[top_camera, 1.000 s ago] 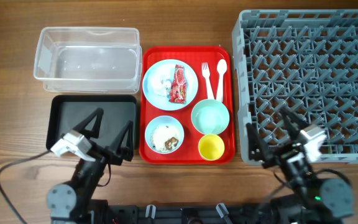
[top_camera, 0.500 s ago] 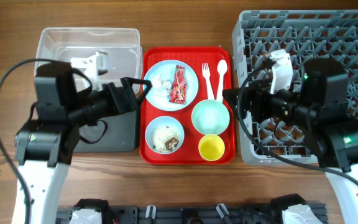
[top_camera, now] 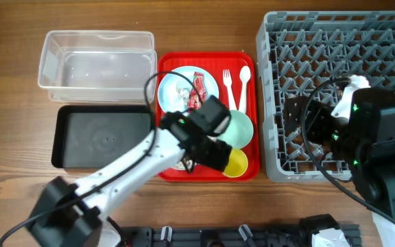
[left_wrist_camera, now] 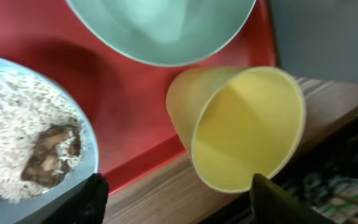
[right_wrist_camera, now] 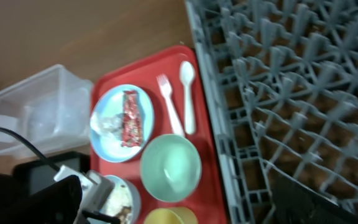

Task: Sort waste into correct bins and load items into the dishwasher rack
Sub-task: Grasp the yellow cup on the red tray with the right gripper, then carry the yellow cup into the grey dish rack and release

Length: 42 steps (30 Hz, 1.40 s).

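The yellow cup [top_camera: 236,165] is at my left gripper with its opening up, and the grey rack [top_camera: 289,145] is under my right gripper. Next, I pass the cup over before I put it upside down on the rack.
My left gripper [top_camera: 214,152] is open low over the front of the red tray [top_camera: 165,62]. In the left wrist view the yellow cup [left_wrist_camera: 247,124] is ahead of its right finger, with the rice-filled small blue bowl [left_wrist_camera: 23,143] at left and the mint bowl [left_wrist_camera: 160,25] beyond. My right gripper [top_camera: 295,122] is open and empty above the grey rack [top_camera: 341,62]. The plate [top_camera: 173,77] holds the red wrapper [top_camera: 197,89] and white tissue [top_camera: 179,92]. Fork [top_camera: 229,86] and spoon [top_camera: 244,82] lie beside it.
The clear tub [top_camera: 94,68] stands at the back left, the black tray [top_camera: 101,137] in front of it; both hold nothing. The left arm hides most of the small blue bowl from overhead. A cable loops over the plate.
My left arm swung right from over the tub and black tray and came down over the yellow cup. My right arm drew back to the right over the rack.
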Each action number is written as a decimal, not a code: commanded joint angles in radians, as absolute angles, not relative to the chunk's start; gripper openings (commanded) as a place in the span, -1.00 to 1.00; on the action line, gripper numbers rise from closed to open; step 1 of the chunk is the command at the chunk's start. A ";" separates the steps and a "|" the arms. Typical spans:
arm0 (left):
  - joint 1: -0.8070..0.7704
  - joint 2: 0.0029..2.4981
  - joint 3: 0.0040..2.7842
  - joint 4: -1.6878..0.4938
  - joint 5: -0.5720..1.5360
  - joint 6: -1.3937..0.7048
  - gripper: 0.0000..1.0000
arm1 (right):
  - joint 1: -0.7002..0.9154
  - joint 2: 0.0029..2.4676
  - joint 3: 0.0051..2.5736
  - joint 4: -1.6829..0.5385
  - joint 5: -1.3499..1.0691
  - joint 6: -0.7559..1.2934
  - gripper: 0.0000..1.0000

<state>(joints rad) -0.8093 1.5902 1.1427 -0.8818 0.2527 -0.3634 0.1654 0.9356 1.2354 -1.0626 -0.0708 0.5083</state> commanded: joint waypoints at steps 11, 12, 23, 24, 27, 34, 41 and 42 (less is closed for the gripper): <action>-0.841 1.665 1.155 -0.828 0.173 -0.355 -0.92 | 0.162 0.932 1.259 -1.060 -0.015 0.497 0.99; -0.826 1.654 1.161 -0.844 0.212 -0.353 -0.92 | 0.162 0.932 1.259 -1.060 -0.015 0.497 1.00; -0.270 1.343 1.238 -0.775 1.080 -0.300 -0.92 | 0.162 0.943 1.259 -0.899 -0.669 0.052 0.95; -0.231 1.341 1.238 -0.758 1.168 -0.300 -0.92 | 0.163 0.954 1.259 -0.875 -0.741 0.052 0.95; -0.168 1.345 1.237 -0.741 1.383 -0.299 -0.92 | 0.188 1.006 1.258 -0.827 -0.909 0.049 0.86; -0.166 1.345 1.237 -0.710 1.515 -0.299 -0.92 | 0.306 1.132 1.258 -0.622 -1.173 0.035 0.72; -0.166 1.345 1.237 -0.709 1.506 -0.294 -0.92 | 0.331 1.132 1.258 -0.546 -1.208 0.082 0.11; -0.166 1.345 1.237 -0.707 1.502 -0.294 -0.92 | 0.338 1.132 1.258 -0.546 -1.206 0.081 0.11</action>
